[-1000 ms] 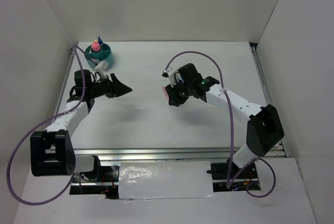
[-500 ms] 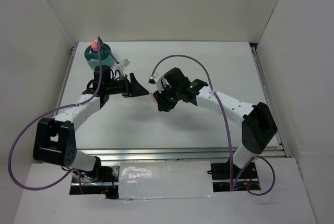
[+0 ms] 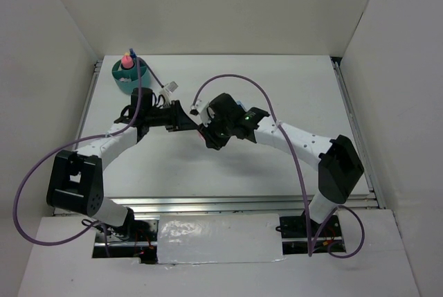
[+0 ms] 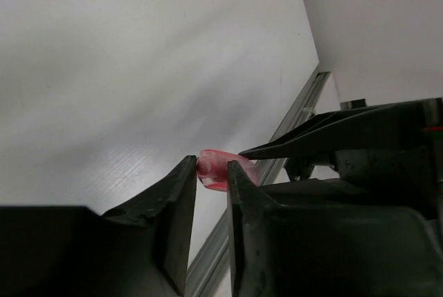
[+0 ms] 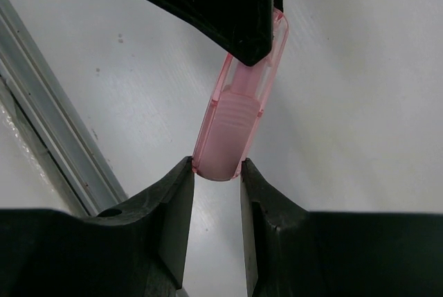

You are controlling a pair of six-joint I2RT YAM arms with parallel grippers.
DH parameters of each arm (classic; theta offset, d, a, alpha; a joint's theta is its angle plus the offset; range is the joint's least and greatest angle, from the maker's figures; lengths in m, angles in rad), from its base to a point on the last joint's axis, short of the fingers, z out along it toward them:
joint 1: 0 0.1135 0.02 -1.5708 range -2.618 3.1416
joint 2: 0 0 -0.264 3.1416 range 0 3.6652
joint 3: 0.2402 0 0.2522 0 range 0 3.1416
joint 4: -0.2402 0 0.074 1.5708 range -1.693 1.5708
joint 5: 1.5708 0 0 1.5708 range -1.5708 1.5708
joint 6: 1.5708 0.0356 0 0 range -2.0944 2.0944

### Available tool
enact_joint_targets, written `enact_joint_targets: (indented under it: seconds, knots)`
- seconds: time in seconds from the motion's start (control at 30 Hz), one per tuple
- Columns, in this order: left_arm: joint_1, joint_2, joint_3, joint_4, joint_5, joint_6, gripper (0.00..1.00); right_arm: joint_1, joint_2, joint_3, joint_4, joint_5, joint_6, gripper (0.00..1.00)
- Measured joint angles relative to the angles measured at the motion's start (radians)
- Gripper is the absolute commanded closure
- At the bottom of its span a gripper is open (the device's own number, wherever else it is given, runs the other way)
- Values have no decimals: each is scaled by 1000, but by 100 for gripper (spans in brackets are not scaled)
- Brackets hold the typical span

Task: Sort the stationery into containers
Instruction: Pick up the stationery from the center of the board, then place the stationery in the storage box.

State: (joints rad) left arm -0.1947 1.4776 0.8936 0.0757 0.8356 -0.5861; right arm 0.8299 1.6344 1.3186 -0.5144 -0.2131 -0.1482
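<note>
I should open my right gripper and get the loose blue highlighter (image 3: 241, 104), because both grippers hold the pink highlighter (image 3: 201, 133) and the teal tub is on my left gripper's side.
A translucent pink highlighter (image 5: 235, 117) is held in the air between both grippers above the table's middle. My right gripper (image 5: 218, 169) is shut on its near end. My left gripper (image 4: 211, 169) is shut on the other end of the pink highlighter (image 4: 220, 169), and its dark fingers (image 5: 228, 6) cover that end in the right wrist view. In the top view the left gripper (image 3: 194, 124) and right gripper (image 3: 206, 133) meet tip to tip, and the pink highlighter is almost hidden between them. The round teal tub (image 3: 129, 84) stands at the far left, with a pink-topped item and a blue-capped item (image 3: 127, 59) upright in it.
White walls close in the table on the left, back and right. A metal rail (image 3: 208, 203) runs along the near edge. Purple cables loop over both arms. A loose blue highlighter shows on the table, partly hidden by the right gripper.
Both arms have moved toward each other at the table's middle. The left gripper swung right from near the tub and now grips the pink highlighter that the right gripper carried in.
</note>
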Motion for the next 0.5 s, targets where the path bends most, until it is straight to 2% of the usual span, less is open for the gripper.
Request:
enact_joint_targets:
  seconds: [0.03,0.1,0.2,0.3,0.33,0.37,0.43,0.5]
  knots:
    - [0,0,0,2,2,-1,75,3,5,0,0,9,0,90]
    - [2,0,0,13,10,-24,82,9,16,1,-1,27,0,90]
    - [8,0,-3,38,27,-63,97,14,28,1,8,57,1,90]
    - [24,2,-13,61,39,-90,100,18,28,2,22,79,3,82]
    - [29,4,-15,67,43,-100,100,18,28,2,26,82,6,56]
    - [34,6,-17,72,49,-105,100,18,28,3,27,85,11,41]
    - [47,7,-17,76,53,-104,100,13,28,4,23,98,27,23]
    - [70,7,-14,73,49,-92,100,-4,27,3,21,101,39,18]
